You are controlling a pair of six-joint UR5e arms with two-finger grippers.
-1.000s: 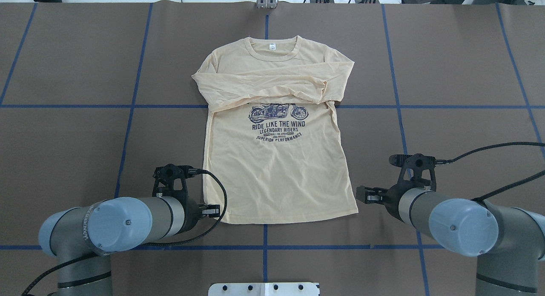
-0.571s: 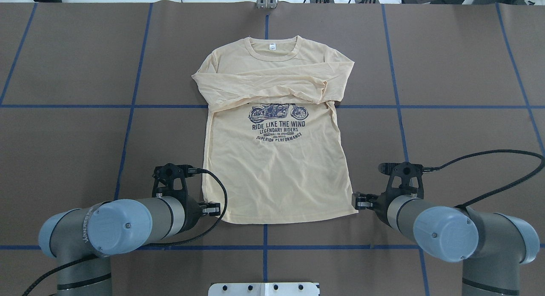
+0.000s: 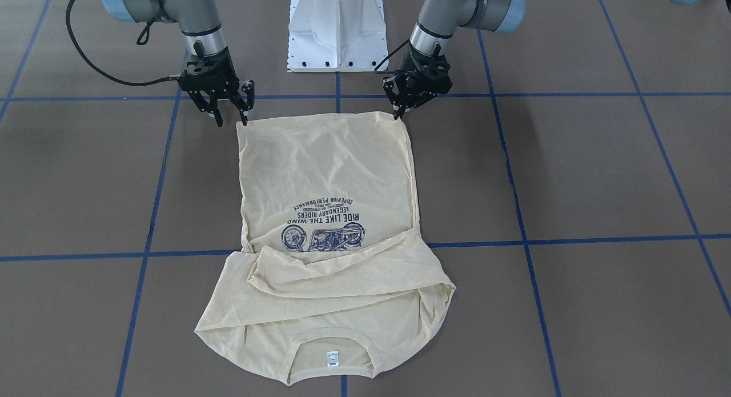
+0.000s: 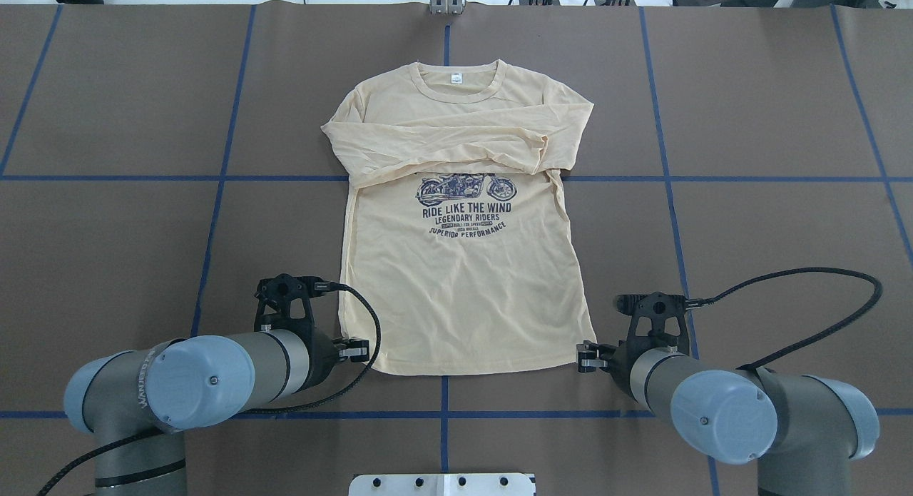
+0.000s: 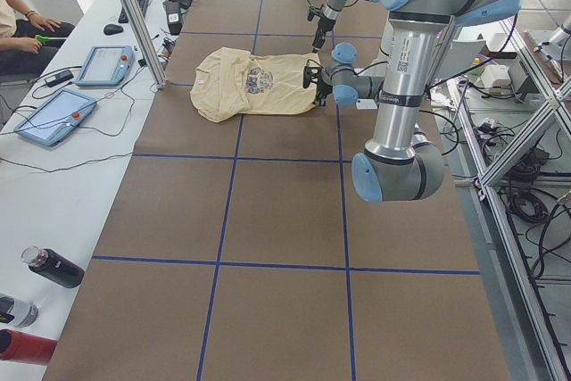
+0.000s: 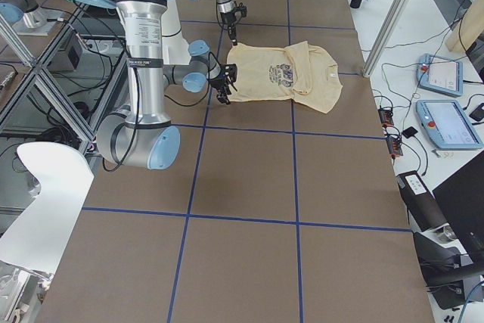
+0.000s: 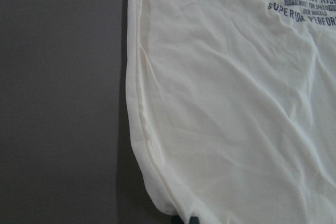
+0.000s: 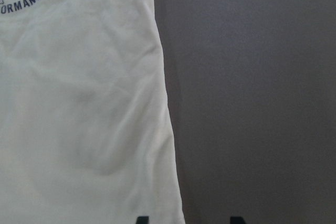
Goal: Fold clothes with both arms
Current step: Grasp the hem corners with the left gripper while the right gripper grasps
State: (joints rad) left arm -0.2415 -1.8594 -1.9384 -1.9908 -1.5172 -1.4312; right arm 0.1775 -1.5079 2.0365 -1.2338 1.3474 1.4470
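The sleeves (image 3: 349,273) are lying flat across the chest. The collar end (image 3: 332,342) will come along toward me, still folded, when I fold the hem over.
The pale cream-yellow long-sleeved T-shirt (image 4: 463,296) lies flat, print up, on the brown table, collar far from me and both sleeves folded across the chest. It also shows in the front view (image 3: 325,168). My left gripper (image 4: 356,352) is at the hem's left corner, low on the table. In the left wrist view its tips (image 7: 188,220) sit close together on the fabric edge. My right gripper (image 4: 583,357) is open at the hem's right corner. In the front view (image 3: 231,120) its fingers are spread, and in the right wrist view (image 8: 189,220) they straddle the corner.
The white pedestal base (image 3: 337,25) stands between my arms. Blue tape lines (image 4: 444,396) grid the brown table. Black cables loop from both wrists (image 4: 820,317). A side bench with tablets (image 5: 53,113) and bottles (image 5: 53,267) runs along the far edge.
My right arm has moved left and back toward my base, bringing its open gripper to the hem's right corner. My left arm and the shirt have not moved.
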